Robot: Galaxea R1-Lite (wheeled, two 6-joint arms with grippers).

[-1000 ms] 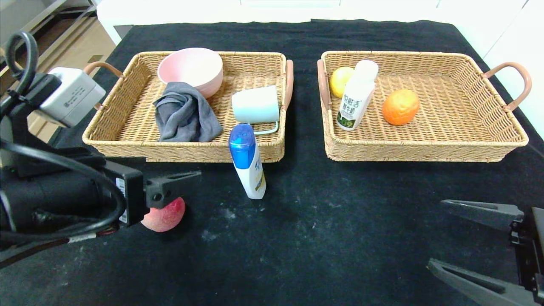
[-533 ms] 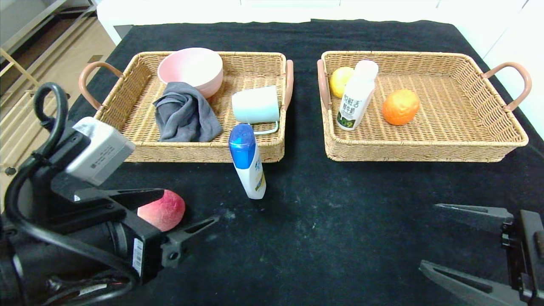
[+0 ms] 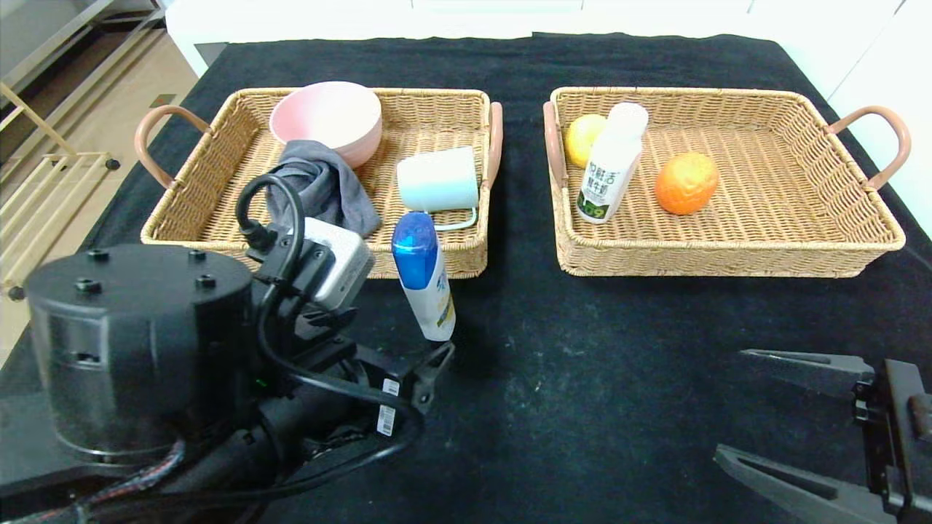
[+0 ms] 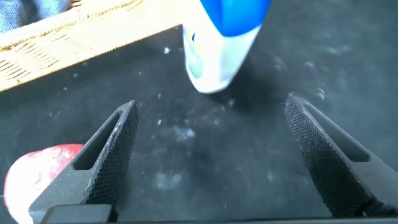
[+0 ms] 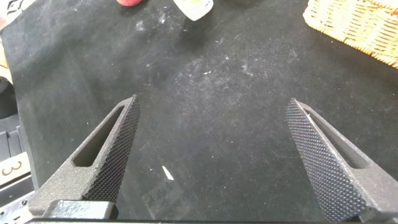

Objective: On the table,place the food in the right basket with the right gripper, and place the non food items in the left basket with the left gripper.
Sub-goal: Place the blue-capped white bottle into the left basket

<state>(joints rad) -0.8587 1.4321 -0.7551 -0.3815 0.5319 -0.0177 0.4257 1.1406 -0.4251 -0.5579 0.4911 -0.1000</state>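
Note:
The blue-capped white bottle (image 3: pixel 423 269) is lined up with my left gripper's open fingers and the peach is outside them, so I should carry on going forward until the fingers are on either side of the bottle (image 3: pixel 432 306).
The blue-capped white bottle (image 3: pixel 422 284) stands on the black table (image 3: pixel 582 364) in front of the left basket (image 3: pixel 437 93). My left gripper (image 4: pixel 210 106) is open and empty, low over the table, its jaws spread just short of the bottle (image 4: pixel 221 43). The pink-red peach (image 4: pixel 37 177) lies beside one finger; my left arm (image 3: pixel 145 349) hides it in the head view. The right basket (image 3: pixel 728 266) holds the yellow fruit (image 3: pixel 582 138), the green-labelled bottle (image 3: pixel 608 175) and the orange (image 3: pixel 686 183). My right gripper (image 3: pixel 730 405) is open and empty at the front right.
The left basket holds a pink bowl (image 3: pixel 328 120), a grey cloth (image 3: pixel 320 182) and a pale mug (image 3: pixel 438 180) lying on its side. A strip of black cloth separates the two baskets. The floor and a wooden rack (image 3: pixel 44 182) lie past the table's left edge.
My left arm has swung in from the left edge toward the blue-capped bottle and now covers the peach in the head view. The right gripper has barely moved.

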